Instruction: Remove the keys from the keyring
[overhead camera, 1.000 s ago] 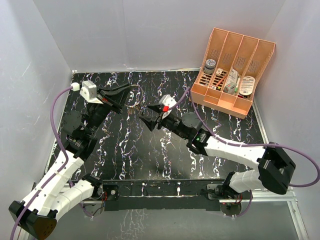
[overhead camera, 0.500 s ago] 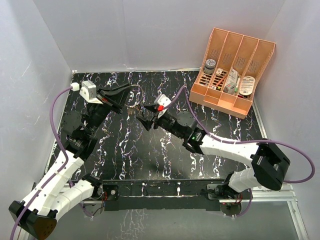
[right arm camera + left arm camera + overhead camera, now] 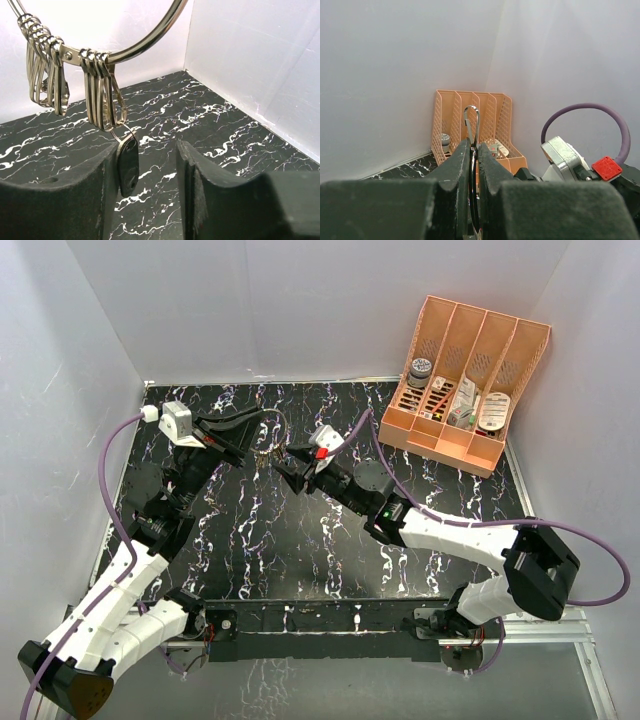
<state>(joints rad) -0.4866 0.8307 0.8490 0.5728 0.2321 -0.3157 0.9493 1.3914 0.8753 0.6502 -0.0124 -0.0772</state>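
Observation:
I need to change my left gripper's hold, because it is on the keyring far from the dark key's clip. My right gripper should hold the key while my left gripper takes a new grip near that clip.
My left gripper is shut on the keyring and holds it above the black marble table. In the left wrist view the thin wire ring stands edge-on, pinched between the fingers. In the right wrist view the ring arcs overhead with two bunches of silvery clips hanging from it. A dark key hangs from a small loop, between my right gripper's fingers and against the left one. My right gripper is open around it, and sits just right of the ring in the top view. I cannot make out a brass key.
An orange divided organizer stands at the back right, holding a grey-lidded jar and small items; it also shows in the left wrist view. White walls enclose the table on three sides.
My right gripper has moved left and back toward the hanging keyring, so the dark key now lies between its open fingers. The left arm has stayed still, holding the ring.

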